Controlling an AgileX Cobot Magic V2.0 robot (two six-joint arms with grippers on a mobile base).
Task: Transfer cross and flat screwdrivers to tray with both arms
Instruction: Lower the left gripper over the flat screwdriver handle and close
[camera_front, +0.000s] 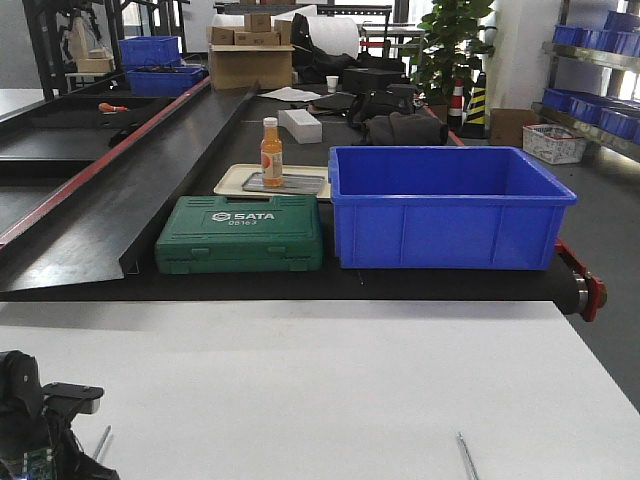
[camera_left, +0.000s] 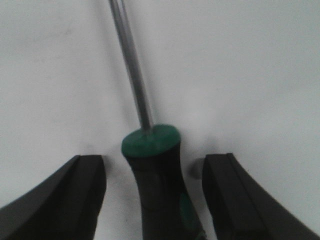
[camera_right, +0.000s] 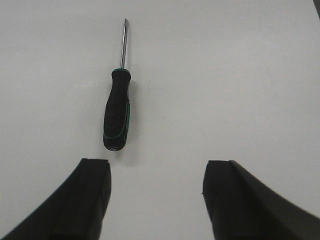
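Observation:
My left gripper will make the screwdriver (camera_left: 134, 68) swivel into line with its fingers when it closes and lifts, as the handle (camera_left: 162, 187) lies at a slant between those open fingers.
My left gripper (camera_left: 155, 172) is open, low over the white table. The black-and-green handle of one screwdriver (camera_left: 159, 185) lies between its fingers with a gap on each side, its steel shaft pointing away. My right gripper (camera_right: 157, 172) is open and empty. A second black-and-green screwdriver (camera_right: 117, 110) lies on the table just ahead of its left finger (camera_right: 92, 200), tip pointing away. In the front view both shafts show at the bottom edge, one on the left (camera_front: 100, 440) and one on the right (camera_front: 466, 455). The cream tray (camera_front: 232, 181) sits on the black bench beyond.
An orange bottle (camera_front: 271, 152) and a metal plate (camera_front: 300, 183) sit on the tray. A green SATA toolbox (camera_front: 240, 233) stands in front of it and a large blue bin (camera_front: 445, 205) to its right. My left arm (camera_front: 22, 415) shows at the bottom left.

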